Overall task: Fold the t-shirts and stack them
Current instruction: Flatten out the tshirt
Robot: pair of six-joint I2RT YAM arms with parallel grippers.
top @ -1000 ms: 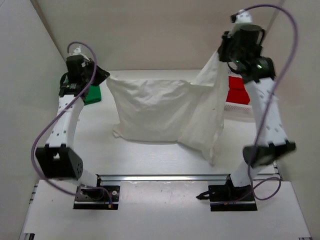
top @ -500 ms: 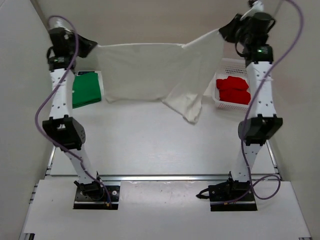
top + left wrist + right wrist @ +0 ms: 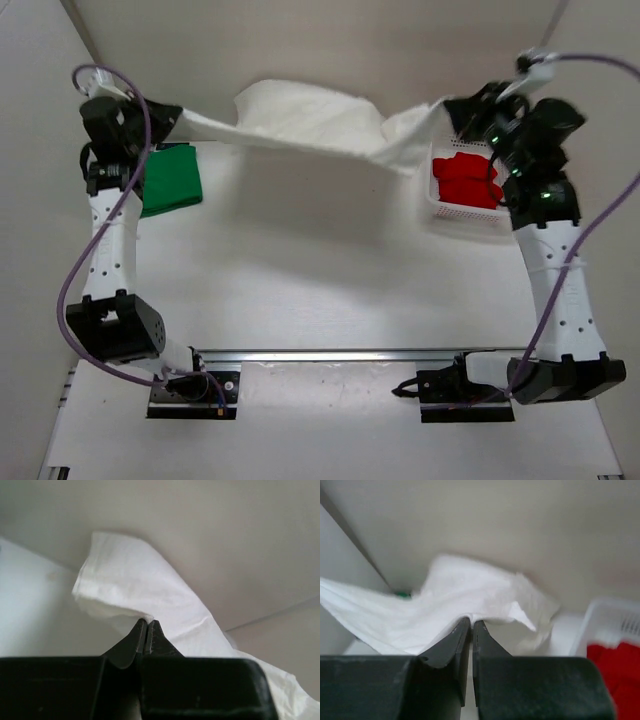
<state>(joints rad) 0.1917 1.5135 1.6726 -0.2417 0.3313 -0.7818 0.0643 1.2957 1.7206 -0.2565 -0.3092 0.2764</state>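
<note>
My two grippers should pull down toward the bar and lay the t-shirt flat across the open table [image 3: 300, 250], because the off-white t-shirt billows up [image 3: 304, 116] close to the back wall.
The off-white t-shirt [image 3: 310, 125] hangs stretched across the back of the table between both arms, billowing up in the middle. My left gripper [image 3: 170, 118] is shut on its left edge [image 3: 115, 597], and the jaws meet on the cloth in the left wrist view [image 3: 148, 623]. At the right edge [image 3: 470, 597], my right gripper [image 3: 450, 112] is shut on the cloth too, its tips pinching a fold [image 3: 471, 621]. A folded green t-shirt [image 3: 170, 180] lies on the table at the back left. The red t-shirt [image 3: 468, 180] sits crumpled in the basket.
A white mesh basket [image 3: 455, 212] stands at the back right, just under the right gripper. Walls close in the back and both sides. Both arm bases are bolted on the rail [image 3: 330, 355] at the near edge.
Both grippers swung outward and toward the back wall, pulling the off-white t-shirt taut. Its hanging lower part has flipped up and backward, off the middle of the table.
</note>
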